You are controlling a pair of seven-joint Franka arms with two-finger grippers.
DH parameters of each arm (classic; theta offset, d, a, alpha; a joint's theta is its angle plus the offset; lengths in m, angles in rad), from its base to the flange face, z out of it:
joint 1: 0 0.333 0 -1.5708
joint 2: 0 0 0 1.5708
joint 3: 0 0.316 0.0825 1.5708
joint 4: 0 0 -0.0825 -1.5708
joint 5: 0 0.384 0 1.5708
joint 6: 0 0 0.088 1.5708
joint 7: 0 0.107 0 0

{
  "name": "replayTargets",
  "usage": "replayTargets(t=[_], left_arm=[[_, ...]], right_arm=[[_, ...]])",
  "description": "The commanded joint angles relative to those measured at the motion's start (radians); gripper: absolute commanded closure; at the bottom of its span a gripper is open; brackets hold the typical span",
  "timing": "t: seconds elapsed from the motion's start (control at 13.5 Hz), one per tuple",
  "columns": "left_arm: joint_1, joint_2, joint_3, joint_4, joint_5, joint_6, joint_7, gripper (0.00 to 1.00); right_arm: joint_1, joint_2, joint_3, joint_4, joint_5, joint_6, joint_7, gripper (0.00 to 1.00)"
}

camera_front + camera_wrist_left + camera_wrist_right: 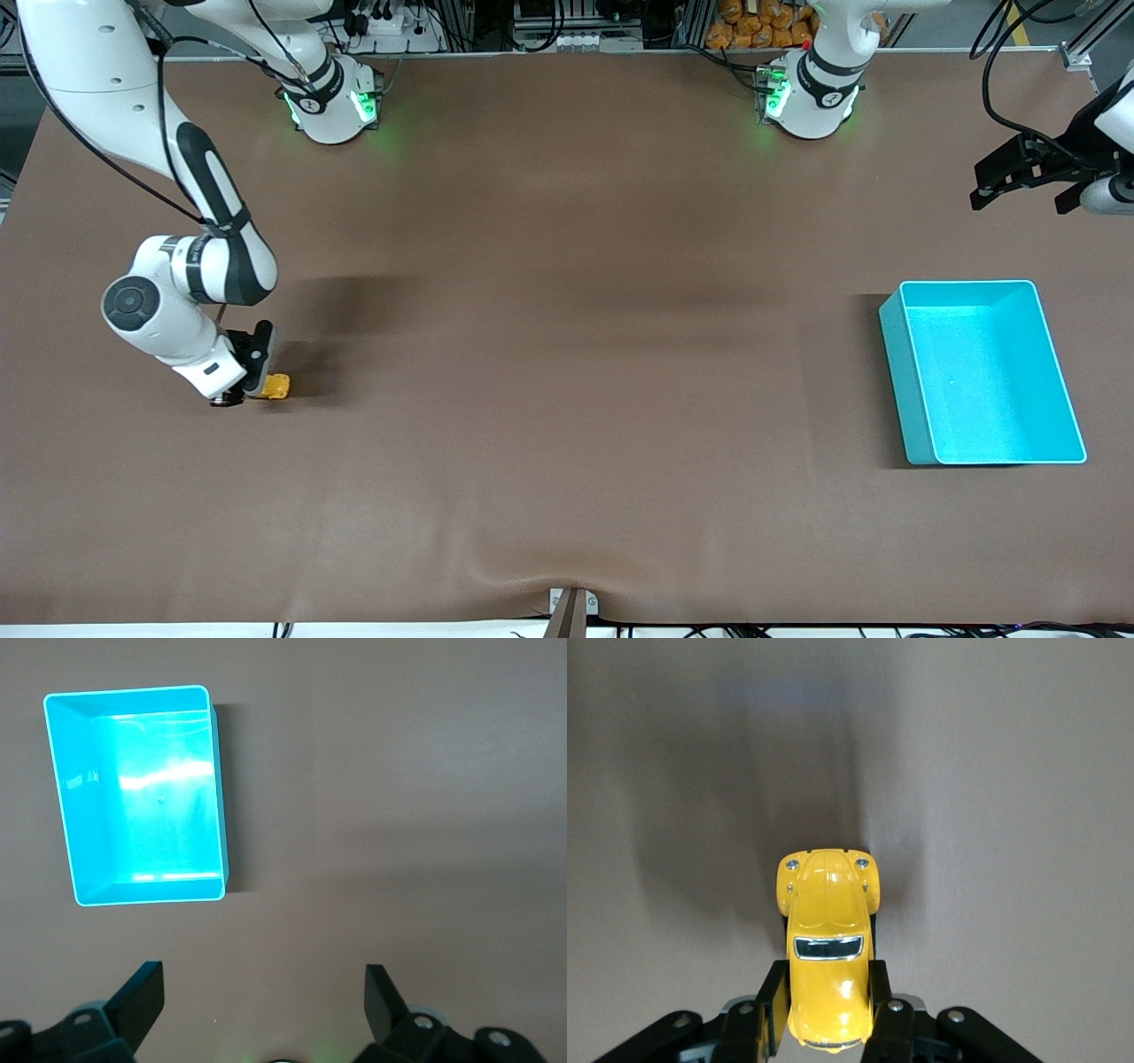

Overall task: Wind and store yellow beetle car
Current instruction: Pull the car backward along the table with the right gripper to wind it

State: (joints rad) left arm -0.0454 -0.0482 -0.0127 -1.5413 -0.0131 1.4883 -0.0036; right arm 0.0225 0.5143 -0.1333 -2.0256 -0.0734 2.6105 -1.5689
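The yellow beetle car's nose [283, 386] points at the teal bin, so my right gripper should continue to pull the car back until it gets near the table edge [12, 388] and then let go.
The yellow beetle car [277, 386] is down on the brown table toward the right arm's end. My right gripper [259, 372] is shut on the car's sides. In the right wrist view the yellow beetle car [827, 943] fills the space between the two black fingers [772, 1005], its rounded nose pointing away from the wrist. My left gripper [1005, 177] hangs open in the air at the left arm's end of the table, and the arm waits there. Between its fingers [142, 1001] I see only bare table. The teal bin [979, 372] lies below it, with nothing in it.
The teal bin [137, 793] shows whole in the left wrist view. A small grey bracket [571, 607] sits at the table edge nearest the front camera. Both arm bases stand along the table's farthest edge.
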Motion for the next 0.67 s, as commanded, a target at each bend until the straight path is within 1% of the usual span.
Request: replayTargets(t=[0.0, 0.59], left_arm=[[0.005, 0.01, -0.003, 0.021, -0.007, -0.003, 0.002, 0.0], [0.005, 0.01, 0.0, 0.021, -0.007, -0.003, 0.002, 0.0]], right_arm=[[-0.065, 0.093, 0.006, 0.048, 0.007, 0.043, -0.088, 1.0], [-0.314, 0.151, 0.009, 0.102, 0.009, 0.069, -0.333, 1.0]])
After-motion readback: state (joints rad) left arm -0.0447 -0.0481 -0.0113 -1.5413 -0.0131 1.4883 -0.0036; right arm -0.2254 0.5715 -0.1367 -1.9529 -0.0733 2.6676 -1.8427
